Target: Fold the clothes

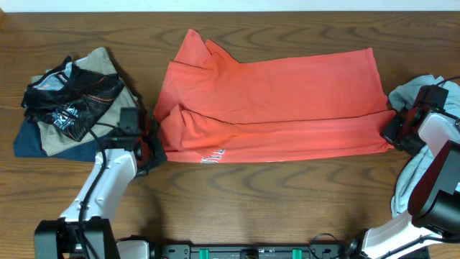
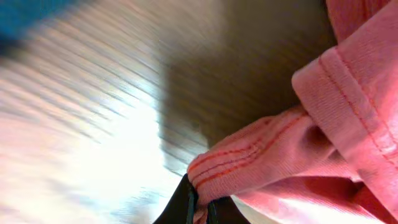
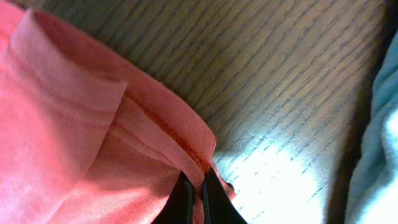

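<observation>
My right gripper is holding the coral-red T-shirt's corner beside a raised fold point(image 1: 316, 124) rumpling the T-shirt, so it should let go of the corner and straighten the fold's end point(image 3: 113, 94).
The coral-red T-shirt point(image 1: 273, 104) lies spread across the middle of the table, its near long edge folded over, with white lettering showing at the fold. My left gripper point(image 1: 147, 151) is shut on the shirt's near-left corner; its fingers point(image 2: 200, 208) pinch the stitched hem point(image 2: 249, 155). My right gripper point(image 1: 394, 133) is shut on the near-right corner; its fingers point(image 3: 194, 199) pinch the hem point(image 3: 168, 134). A pale grey-blue shirt point(image 1: 413, 90) lies at the right edge, partly under the right arm.
A pile of other garments point(image 1: 68, 101), black, tan and navy, sits at the far left just beyond the left arm. More pale cloth point(image 1: 413, 187) lies under the right arm. The wooden tabletop point(image 1: 273, 201) shows along the near edge.
</observation>
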### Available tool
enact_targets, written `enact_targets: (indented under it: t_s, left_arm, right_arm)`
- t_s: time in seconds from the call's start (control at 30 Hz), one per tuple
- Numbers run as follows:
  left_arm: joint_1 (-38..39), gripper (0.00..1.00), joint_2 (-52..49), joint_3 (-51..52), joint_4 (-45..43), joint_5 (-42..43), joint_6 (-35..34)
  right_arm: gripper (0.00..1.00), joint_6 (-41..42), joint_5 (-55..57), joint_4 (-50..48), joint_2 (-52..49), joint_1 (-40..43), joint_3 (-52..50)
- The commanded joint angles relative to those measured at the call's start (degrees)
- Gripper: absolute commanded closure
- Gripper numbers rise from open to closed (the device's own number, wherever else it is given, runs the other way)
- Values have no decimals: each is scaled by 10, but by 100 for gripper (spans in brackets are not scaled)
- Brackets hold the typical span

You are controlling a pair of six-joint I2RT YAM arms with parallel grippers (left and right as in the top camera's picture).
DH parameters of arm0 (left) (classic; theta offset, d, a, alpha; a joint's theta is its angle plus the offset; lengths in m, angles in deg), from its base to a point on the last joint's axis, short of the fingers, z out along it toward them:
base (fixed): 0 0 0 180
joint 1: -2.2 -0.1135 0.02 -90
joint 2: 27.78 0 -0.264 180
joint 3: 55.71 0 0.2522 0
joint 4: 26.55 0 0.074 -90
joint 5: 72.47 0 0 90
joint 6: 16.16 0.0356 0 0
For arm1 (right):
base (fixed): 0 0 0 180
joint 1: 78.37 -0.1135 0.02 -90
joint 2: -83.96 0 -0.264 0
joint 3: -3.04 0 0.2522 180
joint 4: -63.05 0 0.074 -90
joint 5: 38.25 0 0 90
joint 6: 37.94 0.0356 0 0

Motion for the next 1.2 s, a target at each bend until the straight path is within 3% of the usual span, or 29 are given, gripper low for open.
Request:
enact_targets:
  t_s: [0.0, 0.3, 0.6, 0.9, 1.0, 1.07, 1.13, 1.17]
  left_arm:
    - [-4, 94, -3, -15, 32, -155, 11]
    - [-4, 94, -3, -14, 134, -154, 9]
    - [-4, 76, -3, -14, 136, -154, 9]
    - [-4, 76, 9, -42, 155, -142, 9]
    - [-4, 76, 28, -62, 155, -103, 18]
    - [-4, 76, 42, -75, 148, -61, 26]
    - [-4, 76, 56, -84, 134, -6, 35]
    - [-3, 76, 62, -85, 123, 20, 36]
  right_arm:
    - [99, 3, 17, 6, -20, 9, -17]
    - [99, 4, 16, 21, -20, 9, -17]
    - [99, 3, 5, 70, -15, 9, -17]
    - [99, 4, 16, 130, 53, 15, -16]
    - [85, 4, 16, 127, 105, 16, -15]
    - [65, 4, 15, 119, 141, 16, -15]
    - [62, 4, 13, 110, 170, 16, -15]
    - [67, 3, 7, 105, 182, 16, -15]
